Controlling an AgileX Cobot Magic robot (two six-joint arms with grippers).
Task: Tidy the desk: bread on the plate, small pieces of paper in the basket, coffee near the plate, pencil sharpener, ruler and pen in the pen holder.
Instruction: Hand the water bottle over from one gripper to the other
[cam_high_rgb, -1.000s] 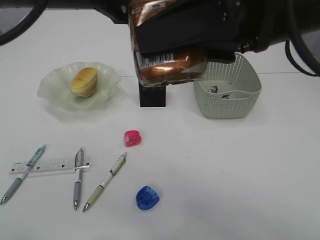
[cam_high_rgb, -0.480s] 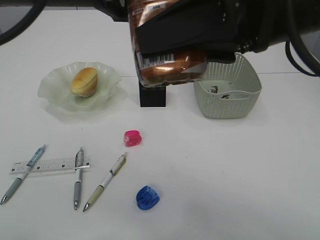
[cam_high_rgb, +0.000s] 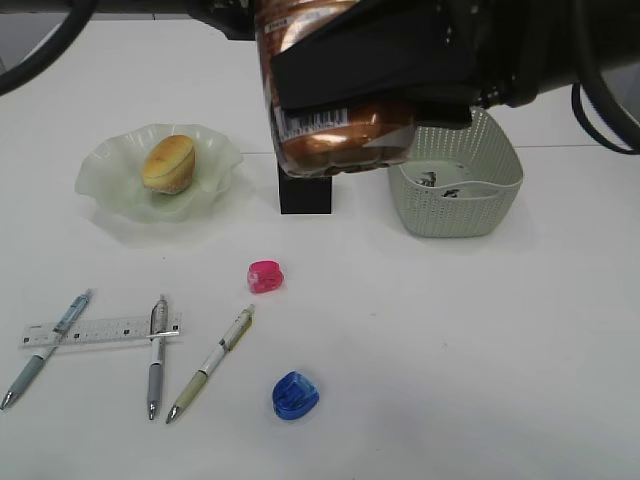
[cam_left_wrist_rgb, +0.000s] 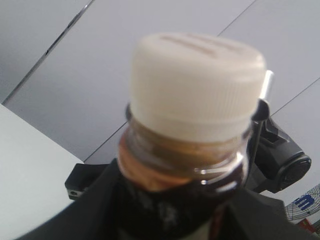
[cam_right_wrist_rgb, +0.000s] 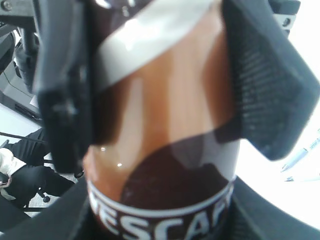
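My left gripper holds the bottle (cam_left_wrist_rgb: 187, 152) below its cap, so my right gripper should open and move off the body (cam_high_rgb: 345, 135) before the bottle goes to the plate.
The brown coffee (cam_high_rgb: 340, 130) bottle hangs in the air close to the exterior camera, above the black pen holder (cam_high_rgb: 305, 192). My right gripper (cam_high_rgb: 370, 62) (cam_right_wrist_rgb: 160, 212) is shut on its body. My left gripper (cam_left_wrist_rgb: 175, 212) clasps it below the white cap (cam_left_wrist_rgb: 195, 85), its black fingers (cam_right_wrist_rgb: 265, 85) pressed on both sides. The bread (cam_high_rgb: 168, 162) lies on the green plate (cam_high_rgb: 105, 188). Small pieces of paper (cam_high_rgb: 428, 179) lie in the basket (cam_high_rgb: 460, 208). A pink pencil sharpener (cam_high_rgb: 265, 276), a blue one (cam_high_rgb: 295, 395), the ruler (cam_high_rgb: 100, 331) and three pens (cam_high_rgb: 157, 352) lie on the desk (cam_high_rgb: 450, 340).
The pen holder stands between plate and basket, its top hidden behind the bottle. The leftmost pen (cam_high_rgb: 45, 350) crosses the ruler; another pen (cam_high_rgb: 212, 362) lies slanted beside the blue sharpener. Arm cables (cam_high_rgb: 600, 110) hang at the upper right.
The bottle has sunk and tilted very slightly in the exterior view. Nothing on the desk has moved.
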